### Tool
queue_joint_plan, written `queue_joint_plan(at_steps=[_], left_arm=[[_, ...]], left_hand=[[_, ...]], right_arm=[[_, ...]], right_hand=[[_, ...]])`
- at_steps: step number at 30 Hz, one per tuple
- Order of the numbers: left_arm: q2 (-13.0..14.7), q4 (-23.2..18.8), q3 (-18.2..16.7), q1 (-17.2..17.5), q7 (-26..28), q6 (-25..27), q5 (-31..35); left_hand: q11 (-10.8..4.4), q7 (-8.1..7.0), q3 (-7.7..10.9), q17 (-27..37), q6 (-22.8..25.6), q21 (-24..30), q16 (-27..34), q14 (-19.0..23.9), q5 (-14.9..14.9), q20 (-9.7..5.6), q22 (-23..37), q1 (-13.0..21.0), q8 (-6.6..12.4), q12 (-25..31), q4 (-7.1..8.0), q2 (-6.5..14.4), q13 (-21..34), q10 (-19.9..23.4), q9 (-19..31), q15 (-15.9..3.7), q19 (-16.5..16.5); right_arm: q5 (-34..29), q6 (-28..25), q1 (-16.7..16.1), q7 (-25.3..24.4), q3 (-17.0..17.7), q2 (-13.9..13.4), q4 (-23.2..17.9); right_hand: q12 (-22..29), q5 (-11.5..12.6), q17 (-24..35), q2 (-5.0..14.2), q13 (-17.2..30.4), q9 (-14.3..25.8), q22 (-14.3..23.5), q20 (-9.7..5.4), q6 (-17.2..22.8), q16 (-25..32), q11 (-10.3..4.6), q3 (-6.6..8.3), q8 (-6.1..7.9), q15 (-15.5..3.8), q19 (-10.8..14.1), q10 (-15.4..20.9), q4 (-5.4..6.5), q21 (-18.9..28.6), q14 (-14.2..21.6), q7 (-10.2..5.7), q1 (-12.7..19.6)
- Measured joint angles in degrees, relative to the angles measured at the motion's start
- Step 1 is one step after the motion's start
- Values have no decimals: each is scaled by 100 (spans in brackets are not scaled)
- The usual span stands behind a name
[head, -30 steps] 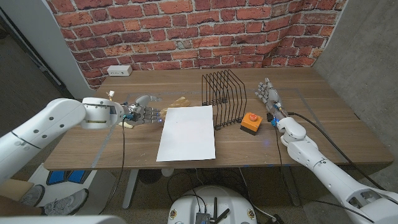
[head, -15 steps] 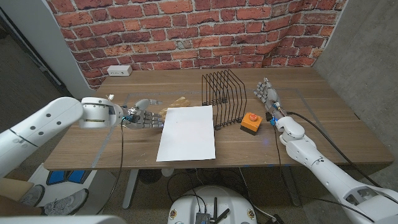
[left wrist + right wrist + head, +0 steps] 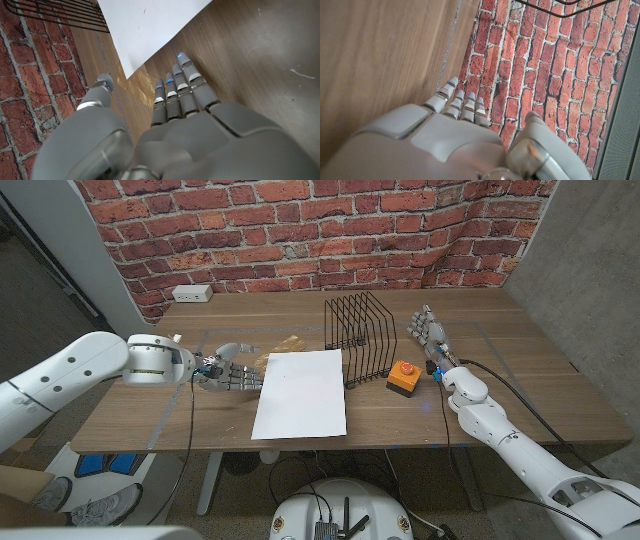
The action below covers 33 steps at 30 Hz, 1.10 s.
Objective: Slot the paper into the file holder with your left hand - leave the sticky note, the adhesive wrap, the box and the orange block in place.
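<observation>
I should expect the box to be hidden underneath when I lift the sheet [image 3: 302, 394], because the sheet's near corner [image 3: 128, 74] hovers above the wood and the adhesive wrap.
A white sheet of paper [image 3: 300, 392] lies on top of a red-topped box on the wooden table, its near edge at the table's front. Just behind its far right corner stands the black wire file holder [image 3: 360, 338]. My left hand [image 3: 228, 370] hovers low just left of the sheet, fingers spread and pointing at its left edge, holding nothing. In the left wrist view the fingertips [image 3: 181, 65] stop short of the paper's corner [image 3: 150, 25], with the file holder [image 3: 60, 12] beyond. My right hand [image 3: 428, 335] stands open to the right of the holder.
An orange block with a red top [image 3: 402, 376] sits right of the file holder. A tan, shiny adhesive wrap [image 3: 285, 342] lies behind the paper's far left corner, close to my left fingers. A white box [image 3: 190, 293] sits at the back left by the brick wall.
My left hand has shifted slightly toward the table's front and the paper's left edge, and now covers a small yellowish thing seen beside it before. Paper and right arm are unmoved.
</observation>
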Motion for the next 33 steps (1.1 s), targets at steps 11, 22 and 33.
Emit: queue_joint_plan(at_steps=[11,22,33], left_arm=[[274,52,70,158,-80,-162,-268],[366,116,107,310,-256,-333,-456],[348,209,159,393,-535,-452,-519]], left_hand=[[-124,28,-55,0,28,0,-6,130,0,69,0,81,-29,0,7,-81,0,68,0,9,130],[-312,-95,-79,0,52,0,-28,262,0,94,-1,181,-43,-27,31,-75,1,77,16,-40,358],[-373,-90,-36,0,114,0,-28,376,28,6,-1,544,-43,-68,-11,-9,1,77,15,-155,603]], right_arm=[[-2,10,37,13,-18,47,75],[-7,15,43,-1,-27,69,101],[-10,18,22,-35,-30,77,87]], right_hand=[[0,0,-26,0,0,0,0,-31,22,0,0,0,0,24,31,0,0,0,24,22,0],[0,0,-53,0,0,-1,0,-20,22,0,0,23,0,24,41,0,-23,0,24,22,0],[0,0,-79,0,0,-1,0,-20,21,0,-12,45,0,24,41,12,0,0,24,21,0]])
